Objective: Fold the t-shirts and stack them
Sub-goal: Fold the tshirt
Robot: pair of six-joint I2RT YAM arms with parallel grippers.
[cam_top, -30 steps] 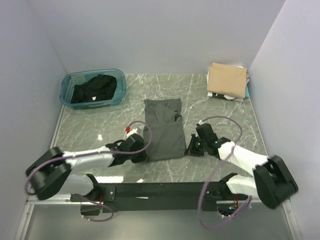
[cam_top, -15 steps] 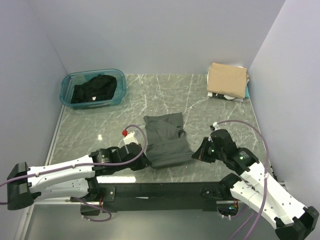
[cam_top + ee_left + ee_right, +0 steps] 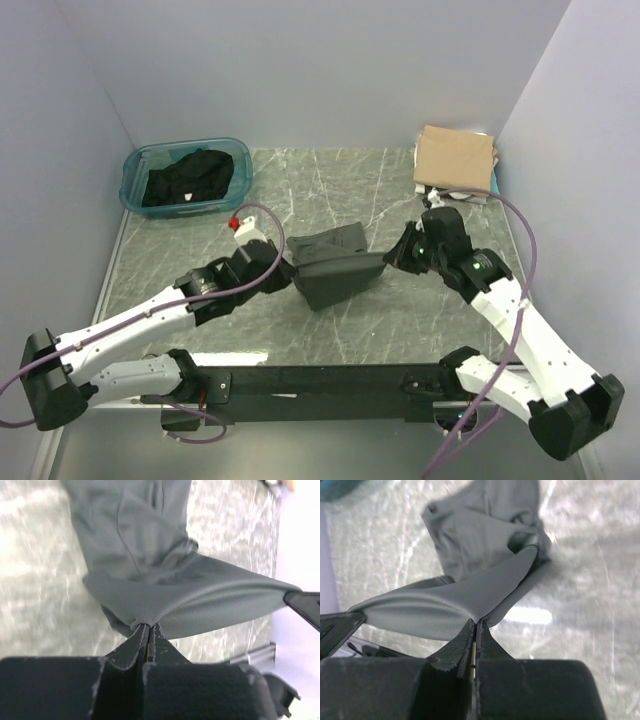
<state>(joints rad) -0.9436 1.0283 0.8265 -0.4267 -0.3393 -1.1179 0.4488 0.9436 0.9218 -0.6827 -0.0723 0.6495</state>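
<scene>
My left gripper continues to carry the hem [image 3: 340, 264] until it covers the t-shirt's far edge [image 3: 326, 233], because the hem hangs stretched between my grippers above the charcoal-grey t-shirt.
The charcoal-grey t-shirt [image 3: 335, 262] lies at the table's middle with its near hem lifted off the marble. My left gripper [image 3: 291, 272] is shut on the hem's left corner [image 3: 146, 620]. My right gripper [image 3: 390, 256] is shut on the hem's right corner [image 3: 476, 617]. The hem hangs stretched between the two grippers above the rest of the shirt [image 3: 135, 535], which also shows in the right wrist view [image 3: 480, 540]. A black t-shirt [image 3: 188, 178] lies bunched in the teal tub [image 3: 140, 196]. A folded tan t-shirt [image 3: 455, 154] tops a stack at the back right, with white and teal cloth edges [image 3: 470, 195] under it.
The teal tub stands at the back left corner. The stack sits against the right wall. Grey walls enclose the table on three sides. A black rail [image 3: 320, 380] with the arm bases runs along the near edge.
Both grippers have lifted the shirt's near hem and carried it away from the near edge toward the back, over the shirt. The visible cloth has become much shorter front to back.
</scene>
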